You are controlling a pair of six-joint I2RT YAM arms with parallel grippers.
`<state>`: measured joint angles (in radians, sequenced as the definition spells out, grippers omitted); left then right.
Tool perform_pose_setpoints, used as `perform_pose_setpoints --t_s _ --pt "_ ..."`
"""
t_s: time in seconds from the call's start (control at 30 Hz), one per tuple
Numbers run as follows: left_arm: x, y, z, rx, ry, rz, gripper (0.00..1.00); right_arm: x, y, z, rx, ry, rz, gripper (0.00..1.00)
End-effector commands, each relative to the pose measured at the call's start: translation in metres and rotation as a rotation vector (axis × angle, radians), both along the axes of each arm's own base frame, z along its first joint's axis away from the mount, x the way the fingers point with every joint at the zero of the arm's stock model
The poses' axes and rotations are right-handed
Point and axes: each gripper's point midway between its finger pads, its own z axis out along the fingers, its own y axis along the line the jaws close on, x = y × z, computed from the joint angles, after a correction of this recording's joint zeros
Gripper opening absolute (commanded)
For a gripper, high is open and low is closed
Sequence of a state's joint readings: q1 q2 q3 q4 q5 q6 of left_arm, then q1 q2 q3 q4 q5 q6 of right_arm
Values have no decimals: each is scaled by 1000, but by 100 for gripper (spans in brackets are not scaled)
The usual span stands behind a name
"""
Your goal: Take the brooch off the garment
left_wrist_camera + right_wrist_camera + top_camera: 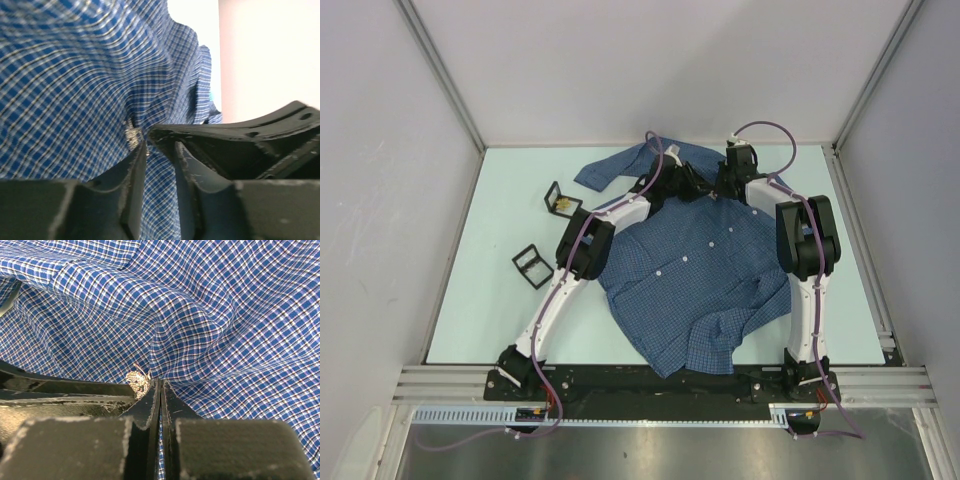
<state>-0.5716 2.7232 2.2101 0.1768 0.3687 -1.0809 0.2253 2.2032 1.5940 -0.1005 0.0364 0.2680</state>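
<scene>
The brooch sits (132, 135) outside the fingers of my left gripper. I should keep my left gripper open, move it until the brooch lies in the gap (133, 138), and then close it.
The blue checked shirt (690, 290) lies spread on the table, collar toward the right, under my right arm. Both grippers meet at the chest area: my left gripper (684, 185) and my right gripper (714, 187). A small gold glittery brooch (137, 381) is pinned to the cloth. My right gripper (160, 382) is shut on a raised fold of shirt (210, 325) just right of the brooch. In the left wrist view the brooch (132, 135) sits at the left fingertip (140, 155). My left gripper (160, 145) is narrowly open, with checked cloth (75, 90) showing in the gap.
Two small black open frames (561, 202) (530, 265) stand on the pale table (490, 300) left of the shirt. One sleeve (610, 168) reaches to the far left. Grey walls close in the table on three sides.
</scene>
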Motion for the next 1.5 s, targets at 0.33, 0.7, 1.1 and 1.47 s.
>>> perform_pose_setpoints --t_s 0.33,0.7,1.1,1.47 --pt "2 11 42 69 -132 37 50 10 0 10 32 -32 2 0" --pt "0 12 20 64 -58 57 42 10 -1 10 37 -36 -4 0" --pt "-1 7 -4 83 40 85 38 10 -1 10 39 -37 -6 0" --pt "-4 2 -21 71 107 99 40 10 1 11 62 -36 10 0"
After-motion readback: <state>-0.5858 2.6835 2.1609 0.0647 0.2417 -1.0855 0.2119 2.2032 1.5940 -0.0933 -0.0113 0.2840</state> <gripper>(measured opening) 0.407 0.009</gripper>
